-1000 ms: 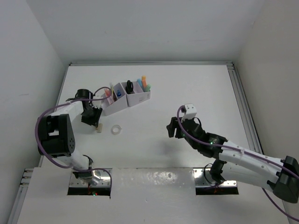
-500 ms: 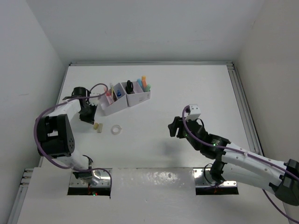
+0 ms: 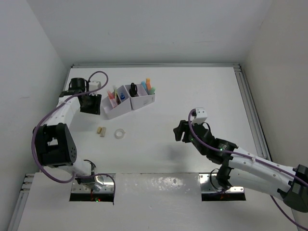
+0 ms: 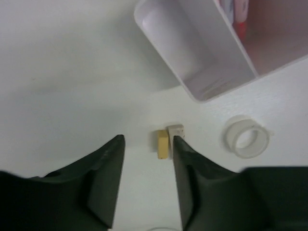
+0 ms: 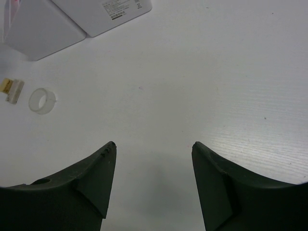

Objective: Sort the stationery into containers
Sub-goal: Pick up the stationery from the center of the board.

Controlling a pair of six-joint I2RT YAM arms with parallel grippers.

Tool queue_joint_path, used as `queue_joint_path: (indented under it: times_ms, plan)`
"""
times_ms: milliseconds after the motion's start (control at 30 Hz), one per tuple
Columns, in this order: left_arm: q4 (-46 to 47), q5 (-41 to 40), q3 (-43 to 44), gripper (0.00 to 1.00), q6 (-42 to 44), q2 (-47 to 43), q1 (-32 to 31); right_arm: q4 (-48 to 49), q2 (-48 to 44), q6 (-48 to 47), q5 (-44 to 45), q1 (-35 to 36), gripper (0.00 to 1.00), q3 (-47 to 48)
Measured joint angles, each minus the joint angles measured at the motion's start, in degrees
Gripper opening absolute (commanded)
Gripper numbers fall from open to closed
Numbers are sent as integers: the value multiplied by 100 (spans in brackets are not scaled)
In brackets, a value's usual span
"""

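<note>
The yellow block's narrow width (image 4: 163,144) aligns with the open fingers. I should continue to lower my left gripper until they're on either side of the yellow block (image 3: 99,130), then close.
The containers (image 3: 143,101), a pale organiser, hold pink pens, a blue-capped bottle (image 3: 122,96), black scissors (image 3: 133,89) and orange, blue and green pieces (image 3: 148,86). On the table lie a yellow block (image 4: 163,144) touching a white block (image 4: 176,132), with a clear tape ring (image 4: 247,139) to their right. My left gripper (image 4: 147,139) hangs open and empty by the organiser's left end (image 3: 89,104), above bare table. My right gripper (image 5: 154,144) is open over bare table, mid-right (image 3: 179,131).
White walls close in on the left, back and right. A metal rail (image 3: 250,103) runs down the table's right edge. From the right wrist, the organiser (image 5: 43,26), tape ring (image 5: 42,100) and the blocks (image 5: 13,90) sit far left.
My left gripper has drawn away from the two small blocks and moved toward the far-left end of the organiser. The blocks stay on the table. The right gripper stayed almost still.
</note>
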Motion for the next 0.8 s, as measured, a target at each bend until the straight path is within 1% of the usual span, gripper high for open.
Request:
queue_joint_path:
  times_ms: [100, 200, 267, 400, 567, 800]
  plan:
    - [7, -321, -437, 50, 234, -2, -55, 4, -66, 7, 31, 0, 63, -15]
    - [0, -531, -942, 50, 396, 48, -87, 4, -83, 26, 39, 0, 63, -70]
    - [2, -669, -1108, 49, 455, 155, -92, 0, -63, 26, 35, 0, 63, -74]
    - [140, -861, -1147, 49, 514, 385, -129, -11, -26, 24, 35, 0, 63, -74]
    - [234, -863, -1147, 48, 540, 511, -216, -79, -37, 26, 39, 0, 63, -74]
    - [452, -859, -1196, 43, 535, 697, -380, -138, -127, 50, 79, 0, 63, -74]
